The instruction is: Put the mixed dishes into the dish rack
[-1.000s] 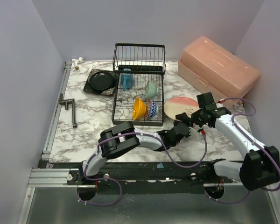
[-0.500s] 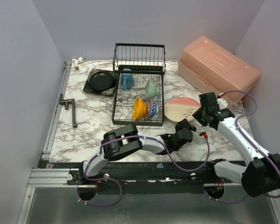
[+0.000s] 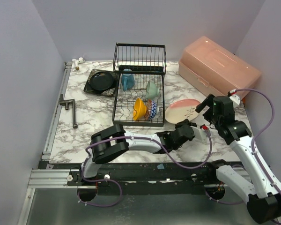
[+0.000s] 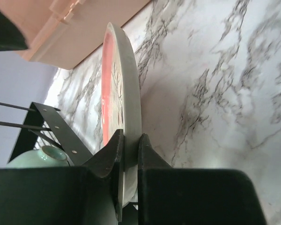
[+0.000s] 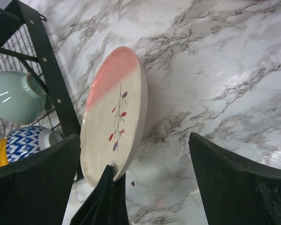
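Observation:
My right gripper should grab the plate's free side rim (image 3: 199,106) and bring the plate to the rack, because my left gripper is holding the plate tilted by its near rim (image 3: 177,122).
The beige-pink round plate (image 3: 182,109) is beside the right side of the dish rack (image 3: 138,93), with its near edge raised off the marble. My left gripper (image 3: 187,125) is shut on that near rim (image 4: 124,93), one finger on each face (image 4: 131,145). My right gripper (image 3: 203,115) stands open just right of the plate (image 5: 114,112), its fingers wide apart (image 5: 136,164) and holding nothing. In the rack stand a blue-handled mug (image 3: 126,79), a mint-green bowl (image 3: 151,89), an orange bowl (image 3: 139,108) and a small patterned bowl (image 3: 151,108). Black plates (image 3: 101,81) lie stacked left of the rack.
A big pink plastic box (image 3: 219,68) fills the back right corner. A dark metal handle tool (image 3: 69,110) lies at the left near a rail. The rack's taller rear basket (image 3: 139,58) is against the back wall.
My left gripper has shut on the plate's near rim. My right gripper has opened, let go of the plate and drawn back to the right.

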Robot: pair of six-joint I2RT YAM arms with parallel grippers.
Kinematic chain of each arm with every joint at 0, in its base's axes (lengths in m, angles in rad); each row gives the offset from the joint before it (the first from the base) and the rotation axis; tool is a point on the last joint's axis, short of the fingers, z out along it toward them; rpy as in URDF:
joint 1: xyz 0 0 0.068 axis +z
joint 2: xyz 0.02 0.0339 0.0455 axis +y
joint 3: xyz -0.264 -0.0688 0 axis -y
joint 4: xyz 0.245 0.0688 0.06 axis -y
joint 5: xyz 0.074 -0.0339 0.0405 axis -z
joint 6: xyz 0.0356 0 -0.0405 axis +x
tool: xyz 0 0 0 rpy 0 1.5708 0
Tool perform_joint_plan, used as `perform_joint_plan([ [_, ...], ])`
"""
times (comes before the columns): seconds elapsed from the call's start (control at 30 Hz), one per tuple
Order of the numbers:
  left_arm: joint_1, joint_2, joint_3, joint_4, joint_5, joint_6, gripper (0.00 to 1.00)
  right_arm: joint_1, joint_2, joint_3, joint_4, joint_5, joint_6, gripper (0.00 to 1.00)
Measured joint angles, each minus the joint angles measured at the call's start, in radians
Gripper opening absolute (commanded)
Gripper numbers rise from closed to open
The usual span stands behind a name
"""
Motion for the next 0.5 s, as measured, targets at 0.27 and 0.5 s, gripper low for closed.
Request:
perform_joint_plan([
  [0.27, 0.000, -0.143, -0.019, -0.100, 0.063, -0.217, 0.00, 0.000, -0.047, -0.022, 0.000, -0.101, 0.095, 1.00],
  [0.5, 0.000, -0.148, -0.034, -0.161, 0.121, -0.303, 0.00, -0.001, 0.016, -0.023, 0.000, -0.202, 0.229, 1.00],
])
